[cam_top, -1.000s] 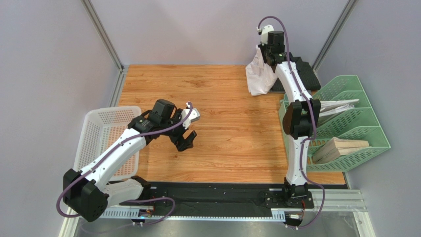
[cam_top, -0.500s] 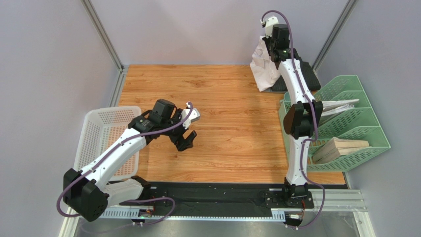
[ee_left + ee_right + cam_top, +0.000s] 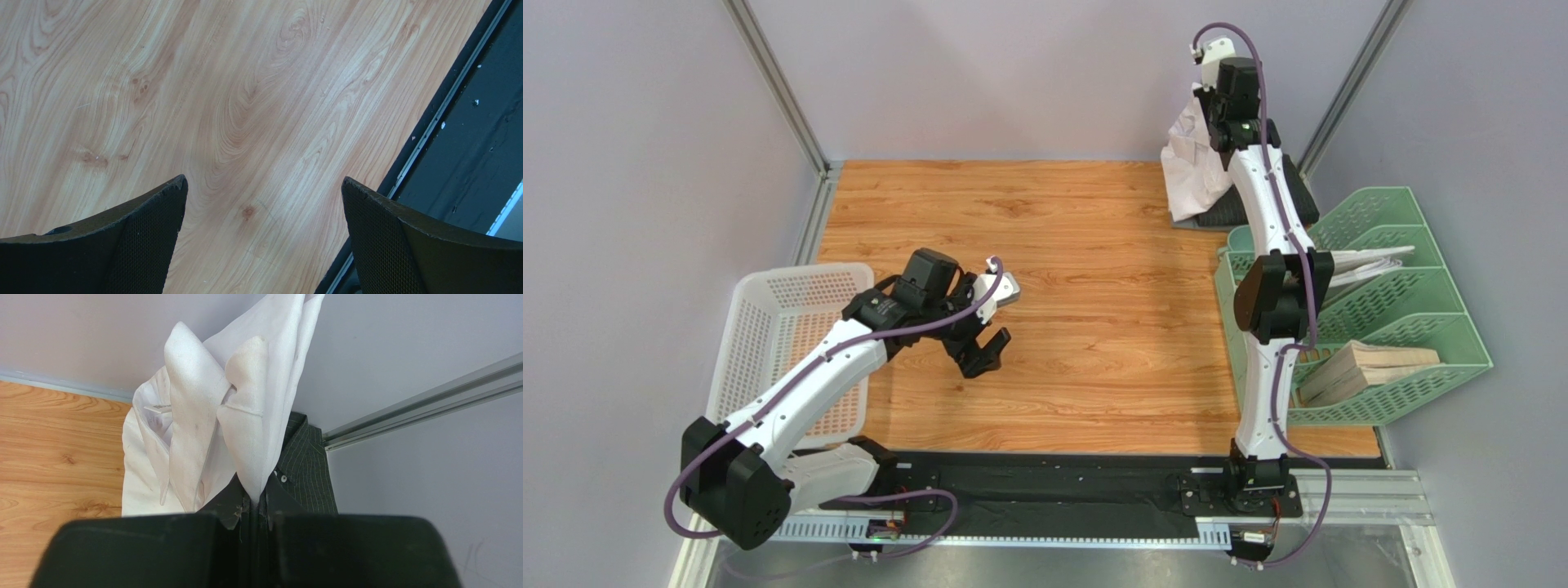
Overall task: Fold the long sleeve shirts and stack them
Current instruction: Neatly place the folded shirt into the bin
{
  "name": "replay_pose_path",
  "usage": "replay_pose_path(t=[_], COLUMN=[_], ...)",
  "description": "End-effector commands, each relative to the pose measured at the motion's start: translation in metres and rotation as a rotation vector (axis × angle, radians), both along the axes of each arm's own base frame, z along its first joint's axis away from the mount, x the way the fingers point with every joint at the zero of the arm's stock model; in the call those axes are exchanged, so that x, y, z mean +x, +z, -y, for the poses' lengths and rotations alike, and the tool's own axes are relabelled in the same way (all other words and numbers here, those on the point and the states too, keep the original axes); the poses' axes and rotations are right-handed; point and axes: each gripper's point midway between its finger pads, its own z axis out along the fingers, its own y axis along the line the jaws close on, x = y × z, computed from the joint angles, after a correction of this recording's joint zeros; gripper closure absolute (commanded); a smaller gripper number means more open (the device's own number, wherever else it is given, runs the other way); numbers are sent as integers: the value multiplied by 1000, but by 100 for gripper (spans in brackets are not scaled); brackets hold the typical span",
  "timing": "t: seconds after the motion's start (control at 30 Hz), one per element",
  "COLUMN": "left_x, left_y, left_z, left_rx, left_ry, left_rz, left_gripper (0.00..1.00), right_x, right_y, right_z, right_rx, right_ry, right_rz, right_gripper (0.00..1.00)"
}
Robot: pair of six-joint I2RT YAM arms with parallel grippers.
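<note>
The white shirt's loose end (image 3: 1196,192) is on the dark striped shirt, so my right gripper should go on toward the walls' corner and let go over the uncovered part (image 3: 1297,194).
My right gripper (image 3: 1210,113) is shut on the white shirt (image 3: 1195,165) and holds it up high at the table's far right corner; the cloth hangs down from it. In the right wrist view the white shirt (image 3: 209,429) is pinched between my closed fingers (image 3: 253,505), its collar drooping. The dark charcoal striped shirt (image 3: 1249,196) lies under it on the table; it also shows in the right wrist view (image 3: 307,471). My left gripper (image 3: 983,349) is open and empty, low over the bare wooden table (image 3: 245,110) left of centre.
A white mesh basket (image 3: 775,349) sits at the left edge. A green tiered rack (image 3: 1418,331) with white papers and tan paper items stands at the right. A black rail (image 3: 466,141) runs along the near edge. Grey walls close the back.
My right gripper has risen and moved right and back with the white shirt, drawing it over the dark shirt. The left arm has barely moved.
</note>
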Motion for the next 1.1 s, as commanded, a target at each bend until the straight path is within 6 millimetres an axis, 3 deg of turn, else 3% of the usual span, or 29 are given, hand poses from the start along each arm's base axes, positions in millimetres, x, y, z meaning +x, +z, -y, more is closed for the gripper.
replay_pose_path(t=[0.0,0.33,0.43,0.47,0.73,1.07], left_x=[0,0,0,0,-1,-2], left_y=[1,-4,-6,-8,-11,-18], left_z=[-3,-3,-3,-4,-2,-1], left_rx=[4,15,21,26,30,33], left_ry=[-9,-10,-12,-12,-19,-24], left_rz=[16,5,-3,-11,-29,-57], left_gripper=[1,1,1,1,1,1], right_x=[-4,6,11,10,20,37], right_y=[74,59,45,40,9,-33], right_z=[15,36,34,56,72,107], right_rx=[-30,-52,-62,-65,-101,-184], right_ry=[-15,-9,9,-22,3,3], right_rz=[180,163,137,128,94,58], right_gripper=[100,100,100,100,100,100])
